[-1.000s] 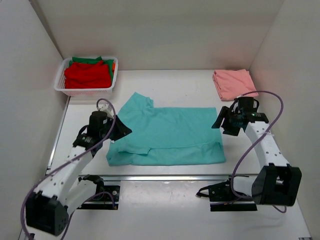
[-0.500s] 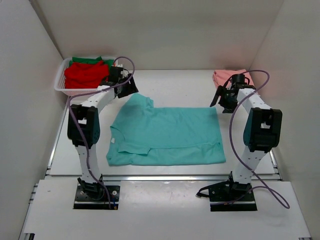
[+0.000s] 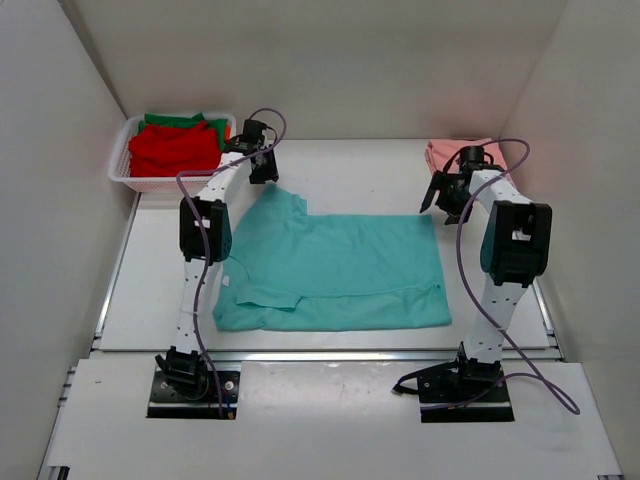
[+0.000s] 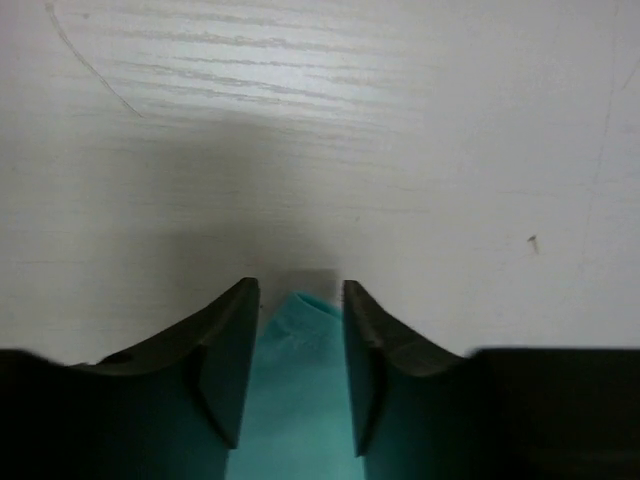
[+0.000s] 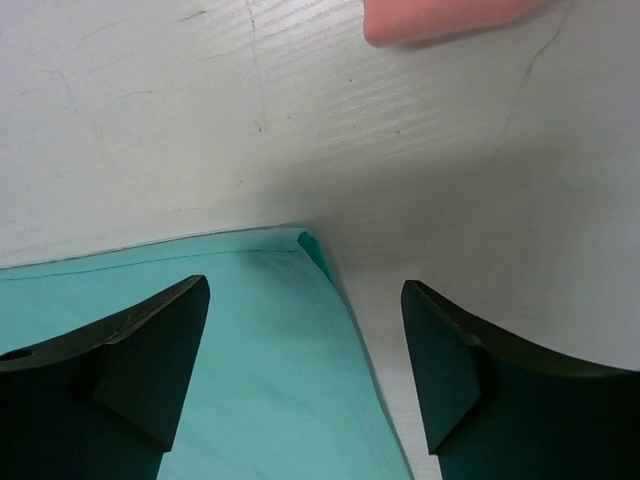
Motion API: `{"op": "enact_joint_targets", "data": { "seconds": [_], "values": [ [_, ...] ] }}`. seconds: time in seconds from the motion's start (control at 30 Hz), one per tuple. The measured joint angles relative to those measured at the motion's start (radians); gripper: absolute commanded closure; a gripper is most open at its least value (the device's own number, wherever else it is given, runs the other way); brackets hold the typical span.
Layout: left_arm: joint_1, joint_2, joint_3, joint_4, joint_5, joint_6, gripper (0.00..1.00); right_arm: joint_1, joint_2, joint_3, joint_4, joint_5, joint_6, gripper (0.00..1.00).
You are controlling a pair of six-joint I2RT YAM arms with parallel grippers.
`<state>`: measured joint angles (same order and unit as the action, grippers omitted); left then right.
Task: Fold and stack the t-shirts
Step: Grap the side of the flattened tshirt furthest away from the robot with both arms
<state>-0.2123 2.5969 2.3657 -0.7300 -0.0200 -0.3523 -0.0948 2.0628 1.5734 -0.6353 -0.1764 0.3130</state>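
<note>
The teal sleeve (image 3: 282, 206) sticks out past the t-shirt's far edge (image 3: 362, 216). The sleeve will overlap the near flap when I fold that side of the t-shirt over.
A teal t-shirt (image 3: 340, 265) lies flat mid-table, its near edge folded over. My left gripper (image 3: 264, 172) is at its far left sleeve corner; in the left wrist view the gripper (image 4: 300, 285) is narrowly open, jaws straddling the teal sleeve tip (image 4: 300, 380). My right gripper (image 3: 438, 205) is wide open over the shirt's far right corner; the right wrist view shows the gripper (image 5: 305, 283) above that teal corner (image 5: 270, 340). A folded salmon pink t-shirt (image 3: 447, 152) lies at the back right and also shows in the right wrist view (image 5: 440, 15).
A white mesh basket (image 3: 170, 183) at the back left holds a red shirt (image 3: 170, 150), a green one (image 3: 175, 120) and a sliver of orange (image 3: 228, 130). White walls close in the table at the left, back and right.
Both arms have reached from the shirt's near sides to its far corners. The left gripper moved forward from the shirt's left side to the sleeve tip. The shirts have not moved.
</note>
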Motion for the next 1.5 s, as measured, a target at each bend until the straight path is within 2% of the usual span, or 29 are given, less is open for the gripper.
{"op": "enact_joint_targets", "data": {
  "seconds": [0.07, 0.13, 0.17, 0.2, 0.23, 0.33, 0.37, 0.5, 0.67, 0.7, 0.73, 0.77, 0.83, 0.87, 0.9, 0.93, 0.97, 1.03, 1.07, 1.13, 1.5],
  "values": [
    [-0.003, 0.016, 0.032, -0.035, 0.001, 0.011, 0.75, 0.002, 0.012, 0.001, -0.003, 0.0, 0.0, 0.25],
    [-0.006, 0.017, 0.029, -0.07, 0.004, 0.02, 0.85, 0.003, 0.025, 0.002, -0.005, -0.002, 0.001, 0.24],
    [-0.008, 0.017, 0.023, -0.078, 0.009, 0.022, 0.82, 0.005, 0.033, 0.006, -0.007, -0.003, 0.001, 0.24],
    [-0.008, 0.013, 0.016, -0.074, 0.014, 0.025, 0.66, 0.009, 0.041, 0.01, -0.007, -0.003, 0.001, 0.24],
    [-0.008, 0.004, -0.003, -0.064, 0.022, 0.028, 0.59, 0.01, 0.047, 0.021, -0.014, -0.003, 0.001, 0.24],
    [-0.009, -0.036, -0.071, -0.043, 0.043, 0.03, 0.52, 0.017, 0.065, 0.048, -0.013, -0.003, 0.001, 0.25],
    [-0.009, -0.051, -0.099, -0.031, 0.046, 0.031, 0.46, 0.021, 0.072, 0.057, -0.016, -0.003, 0.001, 0.25],
    [-0.011, -0.088, -0.16, -0.013, 0.059, 0.031, 0.4, 0.037, 0.089, 0.081, -0.015, -0.003, 0.001, 0.26],
    [-0.01, -0.093, -0.167, -0.013, 0.074, 0.035, 0.35, 0.056, 0.092, 0.084, -0.014, -0.003, 0.002, 0.32],
    [-0.01, -0.094, -0.168, -0.013, 0.076, 0.034, 0.37, 0.059, 0.092, 0.084, -0.013, -0.003, 0.003, 0.37],
    [-0.01, -0.098, -0.175, -0.007, 0.079, 0.034, 0.45, 0.062, 0.092, 0.083, -0.012, -0.004, 0.003, 0.46],
    [-0.007, -0.106, -0.193, 0.002, 0.087, 0.029, 0.49, 0.064, 0.092, 0.082, -0.011, -0.006, 0.004, 0.58],
    [-0.002, -0.129, -0.241, 0.024, 0.112, 0.015, 0.67, 0.068, 0.097, 0.081, -0.012, -0.01, 0.008, 0.79],
    [0.002, -0.14, -0.266, 0.034, 0.131, 0.004, 0.7, 0.068, 0.1, 0.08, -0.013, -0.012, 0.007, 0.83],
    [0.007, -0.152, -0.295, 0.051, 0.15, -0.003, 0.7, 0.068, 0.104, 0.08, -0.014, -0.015, 0.012, 0.85],
    [0.013, -0.165, -0.322, 0.068, 0.173, -0.013, 0.6, 0.068, 0.109, 0.081, -0.013, -0.021, 0.018, 0.95],
    [0.017, -0.171, -0.337, 0.076, 0.192, -0.017, 0.61, 0.068, 0.11, 0.081, -0.013, -0.024, 0.017, 1.0],
    [0.026, -0.177, -0.35, 0.087, 0.223, -0.032, 0.71, 0.068, 0.113, 0.081, -0.012, -0.029, 0.023, 0.99],
    [0.03, -0.177, -0.352, 0.089, 0.231, -0.039, 0.86, 0.068, 0.113, 0.081, -0.012, -0.032, 0.024, 1.0],
    [0.037, -0.177, -0.359, 0.09, 0.246, -0.05, 1.0, 0.068, 0.113, 0.081, -0.012, -0.036, 0.024, 1.0],
    [0.052, -0.215, -0.428, 0.124, 0.306, -0.069, 1.0, 0.068, 0.113, 0.081, -0.011, -0.046, 0.024, 1.0]
  ]
}}
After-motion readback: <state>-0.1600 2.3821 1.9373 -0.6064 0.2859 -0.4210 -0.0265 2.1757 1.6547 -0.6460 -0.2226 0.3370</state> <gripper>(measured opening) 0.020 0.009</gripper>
